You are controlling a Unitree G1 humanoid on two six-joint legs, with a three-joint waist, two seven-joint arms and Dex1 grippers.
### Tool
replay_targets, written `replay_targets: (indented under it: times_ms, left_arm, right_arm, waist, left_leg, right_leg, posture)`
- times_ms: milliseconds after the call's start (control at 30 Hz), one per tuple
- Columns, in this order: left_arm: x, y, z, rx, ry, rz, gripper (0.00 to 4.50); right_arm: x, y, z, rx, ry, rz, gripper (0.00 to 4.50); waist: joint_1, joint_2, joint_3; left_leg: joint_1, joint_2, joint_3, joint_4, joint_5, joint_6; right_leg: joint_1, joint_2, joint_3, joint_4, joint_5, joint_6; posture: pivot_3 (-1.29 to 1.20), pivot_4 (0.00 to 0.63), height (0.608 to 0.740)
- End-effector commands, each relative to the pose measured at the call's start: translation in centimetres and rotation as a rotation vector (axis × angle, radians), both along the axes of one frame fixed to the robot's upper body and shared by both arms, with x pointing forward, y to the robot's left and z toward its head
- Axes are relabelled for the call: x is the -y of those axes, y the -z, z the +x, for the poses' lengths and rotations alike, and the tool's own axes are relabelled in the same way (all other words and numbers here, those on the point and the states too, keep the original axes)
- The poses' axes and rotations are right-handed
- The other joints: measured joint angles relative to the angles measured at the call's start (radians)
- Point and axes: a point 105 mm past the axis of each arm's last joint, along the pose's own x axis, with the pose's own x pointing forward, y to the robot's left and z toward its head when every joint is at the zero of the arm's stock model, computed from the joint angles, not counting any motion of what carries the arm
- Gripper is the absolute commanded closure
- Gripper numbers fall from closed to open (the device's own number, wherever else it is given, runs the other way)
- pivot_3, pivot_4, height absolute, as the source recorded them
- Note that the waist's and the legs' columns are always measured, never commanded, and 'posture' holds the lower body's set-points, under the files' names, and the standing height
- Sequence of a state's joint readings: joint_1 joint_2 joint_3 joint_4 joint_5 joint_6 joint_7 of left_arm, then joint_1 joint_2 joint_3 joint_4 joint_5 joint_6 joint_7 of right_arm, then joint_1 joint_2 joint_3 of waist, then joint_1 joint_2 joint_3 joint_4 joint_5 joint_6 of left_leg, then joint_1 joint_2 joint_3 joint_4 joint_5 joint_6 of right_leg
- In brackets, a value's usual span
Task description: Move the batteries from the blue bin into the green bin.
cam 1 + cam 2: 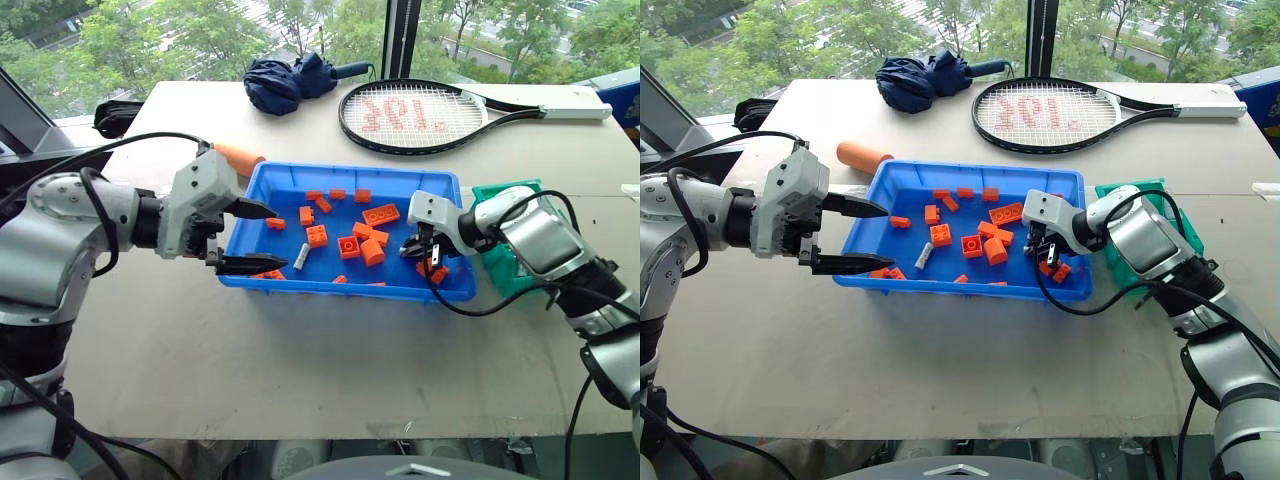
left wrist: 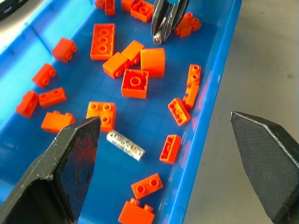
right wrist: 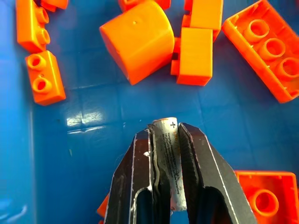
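I should use my left gripper to bring the loose battery (image 1: 302, 257) to my right gripper's end of the blue bin (image 1: 400, 273), because the battery lies far from the green bin.
The blue bin (image 1: 340, 288) sits mid-table, strewn with orange bricks (image 1: 381, 214). Low inside its right end, my right gripper (image 3: 166, 131) is shut on a silver battery (image 3: 169, 161), whose plus end pokes out past the fingertips just above the bin floor. A second battery (image 2: 125, 145) lies loose on the floor near the bin's front left. At the bin's left wall my left gripper (image 1: 272, 240) is open with nothing between its fingers. The green bin (image 1: 500, 272) stands against the blue bin's right side, partly hidden behind my right forearm.
Behind the blue bin lie a tennis racket (image 1: 430, 115) and a folded navy umbrella (image 1: 290, 80). An orange cylinder (image 1: 240, 157) rests at the bin's back left corner. Bare tabletop runs from the bin to the near table edge.
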State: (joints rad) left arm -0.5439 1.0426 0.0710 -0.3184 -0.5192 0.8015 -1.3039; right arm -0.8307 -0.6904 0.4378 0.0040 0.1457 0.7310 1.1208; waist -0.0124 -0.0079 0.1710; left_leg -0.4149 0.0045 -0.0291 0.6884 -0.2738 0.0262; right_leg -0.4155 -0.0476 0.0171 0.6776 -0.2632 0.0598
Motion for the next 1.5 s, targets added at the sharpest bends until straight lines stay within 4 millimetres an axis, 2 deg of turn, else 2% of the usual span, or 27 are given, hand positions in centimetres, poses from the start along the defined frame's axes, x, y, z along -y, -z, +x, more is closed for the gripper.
replay_targets:
  times_ms: [33,167,233,400,533,567,633,733,800,833,933,1033,1100,1267,1433,1500]
  left_arm:
    - [1.0,-1.6,-0.5,0.049,0.063,-0.051,0.0]
    - [2.1,-2.1,-0.5,0.061,0.117,-0.095,0.0]
    - [2.4,-2.1,-0.5,0.062,0.134,-0.103,0.0]
    - [2.6,-1.8,0.2,0.064,0.14,-0.098,0.0]
    - [2.3,-1.4,0.5,0.06,0.134,-0.079,0.0]
    - [2.2,-1.4,0.5,0.058,0.132,-0.075,0.0]
    - [1.8,-1.1,0.7,0.053,0.108,-0.056,0.0]
    - [0.7,-0.1,1.3,0.027,0.029,-0.008,0.0]
    - [-0.5,0.8,1.9,0.011,-0.05,0.029,0.0]
    - [-1.2,1.3,2.3,0.004,-0.098,0.054,0.0]
    - [-2.8,3.0,3.2,-0.02,-0.225,0.125,0.0]
    - [-2.9,4.5,3.7,-0.054,-0.294,0.162,0.0]
    - [-2.7,5.6,4.0,-0.088,-0.329,0.177,0.0]
    - [-2.6,7.8,5.4,-0.125,-0.371,0.245,0.0]
    - [-0.4,7.5,7.2,-0.132,-0.343,0.231,0.0]
    - [-0.1,7.9,7.4,-0.136,-0.324,0.262,0.0]
  right_arm:
    - [1.1,-5.8,-0.8,0.122,0.054,0.132,4.42]
    - [5.5,-9.2,-1.6,0.214,0.228,0.151,4.42]
    - [7.6,-9.8,-1.8,0.242,0.316,0.131,4.42]
    - [12.3,-9.5,-2.3,0.255,0.494,0.076,4.42]
    - [14.1,-8.2,-2.2,0.239,0.545,0.053,4.42]
    - [14.4,-7.9,-2.1,0.24,0.554,0.054,3.6]
    - [15.1,-7.2,-2.0,0.243,0.564,0.015,2.87]
    - [15.9,-6.9,-2.0,0.277,0.578,-0.02,1.41]
    - [15.3,-7.4,-2.0,0.294,0.566,0.047,0.5]
    - [14.4,-7.8,-2.3,0.298,0.518,0.101,0.08]
    - [10.8,-8.7,-4.3,0.295,0.318,0.325,0.08]
    - [8.9,-8.6,-6.1,0.276,0.222,0.438,0.08]
    - [8.2,-8.3,-7.0,0.252,0.187,0.46,0.08]
    - [6.5,-7.9,-7.7,0.23,0.151,0.484,0.08]
    - [5.7,-7.5,-8.1,0.242,0.165,0.506,0.08]
    - [5.7,-7.2,-8.3,0.251,0.182,0.507,0.08]
  waist:
    - [0.0,0.0,0.0]
    - [0.007,0.0,0.0]
    - [0.006,0.0,0.0]
    - [-0.001,0.0,0.0]
    - [-0.005,0.0,0.0]
    - [-0.005,0.0,0.0]
    - [-0.003,0.0,0.0]
    - [-0.001,0.0,0.0]
    - [-0.001,0.0,0.0]
    - [-0.001,0.0,0.0]
    - [-0.002,0.0,0.0]
    - [0.001,0.0,0.0]
    - [0.007,0.0,0.0]
    - [0.007,0.0,0.0]
    - [0.004,-0.001,0.0]
    - [0.003,-0.001,0.0]
  left_leg:
    - [0.0,0.0,0.0,0.0,0.0,0.0]
    - [0.0,0.0,-0.001,0.0,0.0,0.0]
    - [0.0,-0.001,0.0,0.0,0.0,0.0]
    - [0.001,-0.001,0.001,0.0,0.0,0.001]
    - [0.002,0.0,0.003,-0.001,0.0,0.001]
    - [0.002,0.0,0.003,-0.001,0.0,0.001]
    - [0.001,0.001,0.003,-0.001,0.0,0.001]
    - [0.001,0.0,0.003,-0.001,0.0,0.001]
    - [0.001,0.0,0.003,-0.001,0.0,0.001]
    - [0.001,0.0,0.004,-0.001,0.0,0.001]
    - [0.001,0.001,0.003,-0.001,0.0,0.001]
    - [0.001,0.001,0.002,-0.001,0.0,0.001]
    - [0.0,0.001,0.001,-0.001,0.0,0.001]
    - [0.001,0.0,0.002,0.0,0.0,0.001]
    - [0.001,-0.002,0.001,0.0,0.0,0.001]
    - [0.001,-0.002,0.001,0.0,0.0,0.001]
  right_leg:
    - [0.0,0.0,0.0,0.0,0.0,0.0]
    - [0.0,-0.001,-0.001,0.0,0.0,0.0]
    - [0.0,-0.001,-0.001,-0.001,0.0,0.0]
    - [0.0,-0.001,0.001,0.0,0.0,0.0]
    - [0.0,0.0,0.002,0.0,0.0,0.0]
    - [0.0,0.001,0.003,0.0,0.0,0.0]
    - [0.0,0.001,0.003,0.0,0.0,0.0]
    - [0.0,0.0,0.003,0.0,0.0,0.0]
    - [0.0,0.0,0.003,0.0,0.0,0.0]
    - [0.0,0.0,0.003,0.0,0.0,0.0]
    - [0.0,0.001,0.003,0.0,0.0,0.0]
    - [0.0,0.001,0.002,0.0,0.0,0.0]
    - [0.0,0.0,0.001,0.0,0.0,0.0]
    - [0.001,0.0,0.001,0.0,0.0,0.0]
    - [0.001,0.001,0.001,0.001,0.0,0.0]
    - [0.001,0.001,0.001,0.0,0.0,0.0]
  posture:
    - [0.0,0.15,0.74]
    - [0.0,0.15,0.74]
    - [0.0,0.15,0.74]
    - [0.0,0.15,0.74]
    - [0.0,0.15,0.74]
    - [0.0,0.15,0.74]
    - [0.0,0.15,0.74]
    - [0.0,0.15,0.74]
    - [0.0,0.15,0.74]
    - [0.0,0.15,0.74]
    - [0.0,0.15,0.74]
    - [0.0,0.15,0.74]
    - [0.0,0.15,0.74]
    - [0.0,0.15,0.74]
    - [0.0,0.15,0.74]
    - [0.0,0.15,0.74]
